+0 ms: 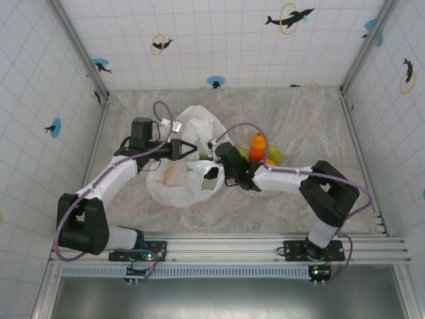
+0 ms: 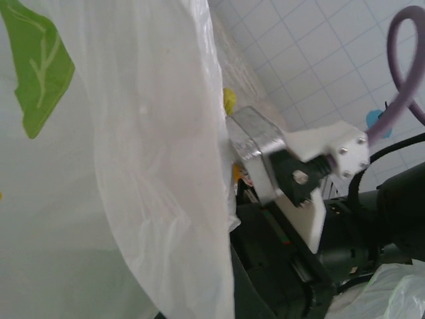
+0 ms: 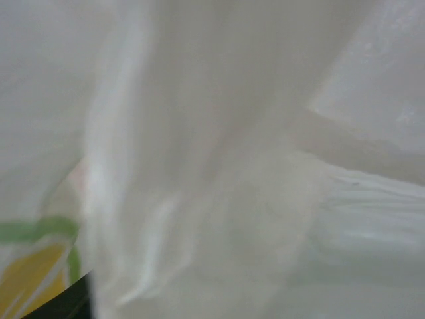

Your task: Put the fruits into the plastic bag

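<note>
My left gripper is holding the bag's upper edge (image 1: 197,140) up. My right gripper keeps going through the bag's opening (image 1: 203,157) and lets go of the fruit inside.
The white plastic bag (image 1: 178,193) printed with lemon slices lies crumpled mid-table. My left gripper (image 1: 191,147) is pinched shut on its upper edge, holding the film up. In the left wrist view the bag (image 2: 133,166) hangs beside my dark finger (image 2: 265,279). My right gripper (image 1: 219,159) is pushed against the bag's right side, its fingers hidden by film. The bag (image 3: 232,166) also covers the right wrist view. An orange fruit (image 1: 257,153), a smaller orange one (image 1: 257,139) and a yellow-green pear (image 1: 274,155) sit on the plate. A pale pinkish shape (image 1: 174,177) shows through the bag.
The speckled plate (image 1: 284,161) lies right of the bag, partly under my right forearm (image 1: 285,178). The right arm's wrist (image 2: 292,166) sits close across from my left gripper. Tiled walls enclose the marble table (image 1: 305,113) on three sides.
</note>
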